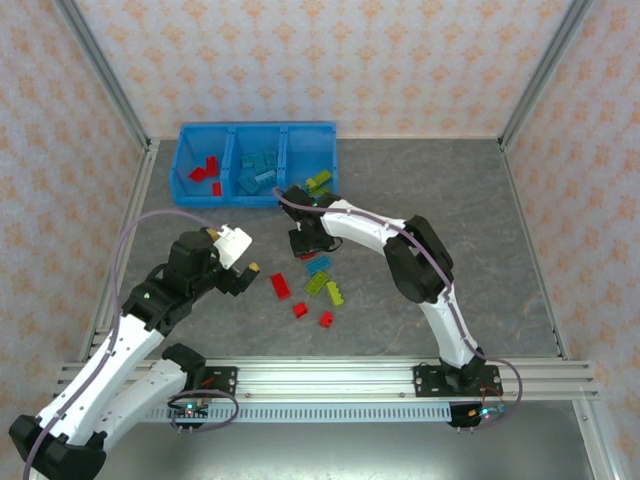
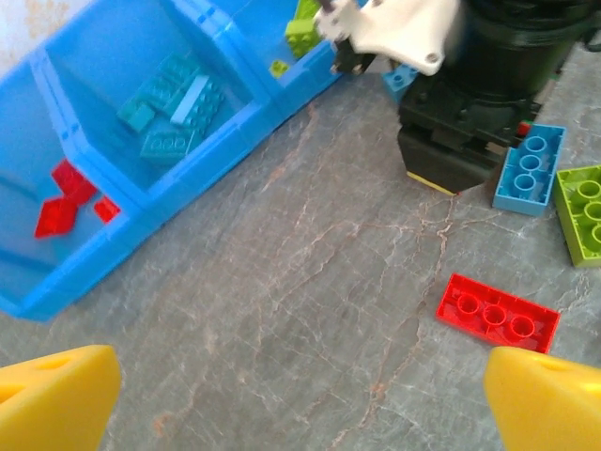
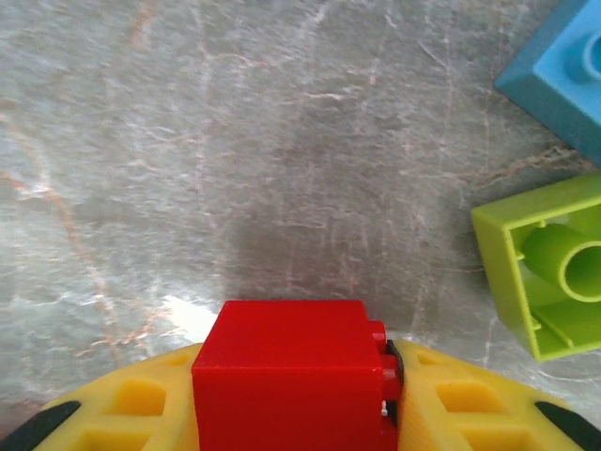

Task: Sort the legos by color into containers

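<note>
My left gripper should be given the lego (image 3: 286, 381) after I lift it, because my right gripper holds the red lego far from the compartment with red legos (image 1: 202, 172).
The containers (image 1: 228, 199) are a blue tray at the back left with three compartments: red legos (image 1: 205, 172) on the left, blue ones (image 1: 257, 170) in the middle, green ones (image 1: 318, 182) on the right. Loose legos lie mid-table: a red plate (image 1: 281, 286), a blue brick (image 1: 318, 265), green bricks (image 1: 334, 293) and small red ones (image 1: 326, 319). My right gripper (image 1: 303, 243) is down at the table, shut on a red lego (image 3: 286, 376) pinched between its yellow fingers (image 3: 451, 413). My left gripper (image 1: 248, 277) is open above bare table, left of the red plate (image 2: 498, 313).
In the right wrist view an upturned green brick (image 3: 549, 268) and a blue brick (image 3: 563, 70) lie just right of the held lego. Metal frame posts and patterned walls ring the table. The right arm (image 1: 400, 240) arcs over the table's middle.
</note>
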You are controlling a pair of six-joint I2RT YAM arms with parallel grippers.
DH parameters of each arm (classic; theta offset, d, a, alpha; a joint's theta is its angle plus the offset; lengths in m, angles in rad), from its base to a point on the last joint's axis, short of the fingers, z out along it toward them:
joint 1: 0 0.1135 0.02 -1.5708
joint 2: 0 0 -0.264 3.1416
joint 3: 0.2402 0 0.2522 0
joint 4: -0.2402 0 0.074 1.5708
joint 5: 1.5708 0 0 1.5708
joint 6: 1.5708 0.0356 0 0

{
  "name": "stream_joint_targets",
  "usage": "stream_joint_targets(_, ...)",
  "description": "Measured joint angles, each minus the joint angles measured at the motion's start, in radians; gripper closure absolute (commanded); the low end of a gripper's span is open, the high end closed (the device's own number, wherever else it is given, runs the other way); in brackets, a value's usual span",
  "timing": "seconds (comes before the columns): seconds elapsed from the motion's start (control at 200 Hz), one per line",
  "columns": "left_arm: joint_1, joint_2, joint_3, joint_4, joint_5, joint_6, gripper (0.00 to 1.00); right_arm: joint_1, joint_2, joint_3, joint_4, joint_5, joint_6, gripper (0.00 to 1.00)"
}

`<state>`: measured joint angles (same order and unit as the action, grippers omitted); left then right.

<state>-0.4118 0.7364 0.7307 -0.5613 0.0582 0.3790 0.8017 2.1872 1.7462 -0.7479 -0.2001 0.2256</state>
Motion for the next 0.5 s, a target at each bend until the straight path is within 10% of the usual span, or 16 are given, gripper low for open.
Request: stream_joint_targets(0.5,0.000,0.133,0.081,0.285,0.398,0.062,0.00,-0.161,-0.388,0.050,0.004,-0.488,0.073,0.68)
